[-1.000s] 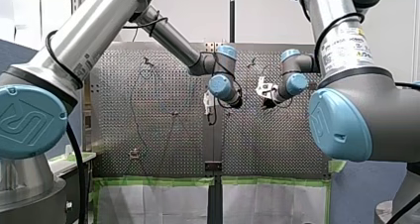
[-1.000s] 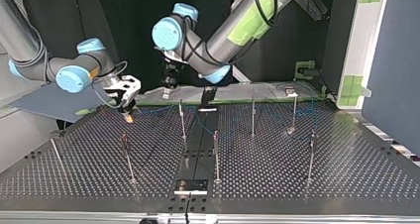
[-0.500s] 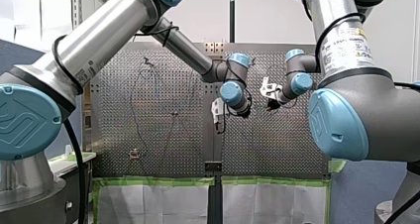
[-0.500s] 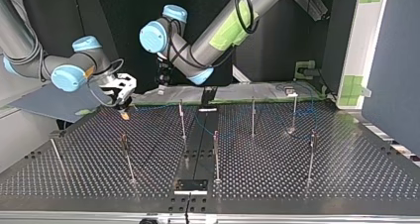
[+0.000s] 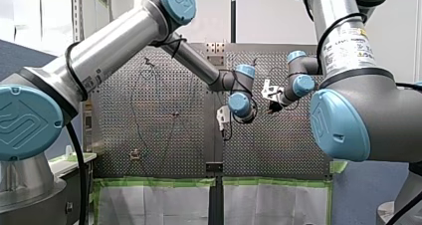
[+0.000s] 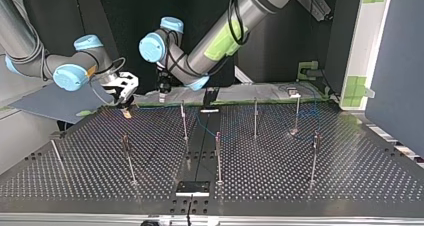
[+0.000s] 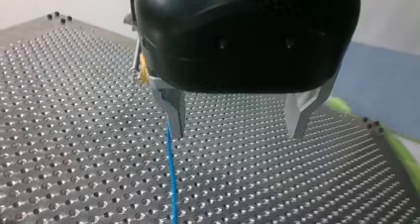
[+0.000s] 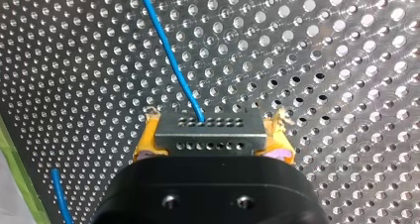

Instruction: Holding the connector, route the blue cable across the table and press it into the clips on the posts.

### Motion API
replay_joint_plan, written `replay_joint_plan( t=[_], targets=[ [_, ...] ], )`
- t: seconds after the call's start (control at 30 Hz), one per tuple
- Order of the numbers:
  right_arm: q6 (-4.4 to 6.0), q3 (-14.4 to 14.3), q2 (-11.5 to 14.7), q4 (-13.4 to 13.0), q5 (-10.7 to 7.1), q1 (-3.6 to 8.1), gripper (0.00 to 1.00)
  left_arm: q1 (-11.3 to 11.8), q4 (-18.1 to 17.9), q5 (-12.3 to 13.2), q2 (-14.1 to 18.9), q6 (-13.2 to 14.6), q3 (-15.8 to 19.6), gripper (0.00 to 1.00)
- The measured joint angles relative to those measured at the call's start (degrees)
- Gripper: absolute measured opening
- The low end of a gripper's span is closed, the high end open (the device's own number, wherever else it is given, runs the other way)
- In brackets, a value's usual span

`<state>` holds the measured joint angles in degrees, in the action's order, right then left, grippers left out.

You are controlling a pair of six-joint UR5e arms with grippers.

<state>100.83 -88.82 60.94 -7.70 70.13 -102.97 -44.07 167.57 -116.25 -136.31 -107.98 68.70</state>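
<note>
My gripper will make the blue cable point(image 8: 164, 45) swing along and bend in a gentle bow when it carries the connector across, because the cable leaves the connector in one smooth curve point(image 8: 186, 84).
In the right wrist view my right gripper point(image 8: 213, 127) has its yellow pads point(image 8: 148, 137) shut on a grey connector point(image 8: 208, 140), low over the perforated table. The blue cable point(image 8: 168, 50) leaves the connector's front face and runs ahead across the holes. My left gripper point(image 7: 237, 125) hangs open just above the table, and the blue cable point(image 7: 172, 179) passes under one metal finger point(image 7: 174, 112), not between the two. In the top view my right gripper point(image 6: 127, 107) is at the back left, with my left gripper point(image 6: 162, 92) close beside it.
Several thin posts with clips stand on the table, among them one near the middle point(image 6: 184, 121), one further forward point(image 6: 218, 156) and one at the right point(image 6: 314, 156). A small black plate point(image 6: 192, 187) sits at the front edge. Green tape lines the far edge point(image 6: 260, 102).
My left arm has swung toward my right gripper: rightwards in the front view, leftwards in the top view. My right gripper, still holding the connector, has barely shifted.
</note>
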Motion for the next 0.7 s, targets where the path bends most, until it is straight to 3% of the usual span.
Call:
replay_joint_plan(
  t=[0.3, 0.7],
  targets=[
    [0.00, 0.0, 0.0, -0.1, 0.02, 0.00, 0.00, 0.5, -1.4, -0.8, -0.6, -0.6, -4.4, 0.98],
    [0.00, 0.0, 0.0, -0.3, -0.46, 0.02, 0.00, 1.5, 3.1, 0.8, -5.5, -2.6, -10.2, 0.98]
  ],
)
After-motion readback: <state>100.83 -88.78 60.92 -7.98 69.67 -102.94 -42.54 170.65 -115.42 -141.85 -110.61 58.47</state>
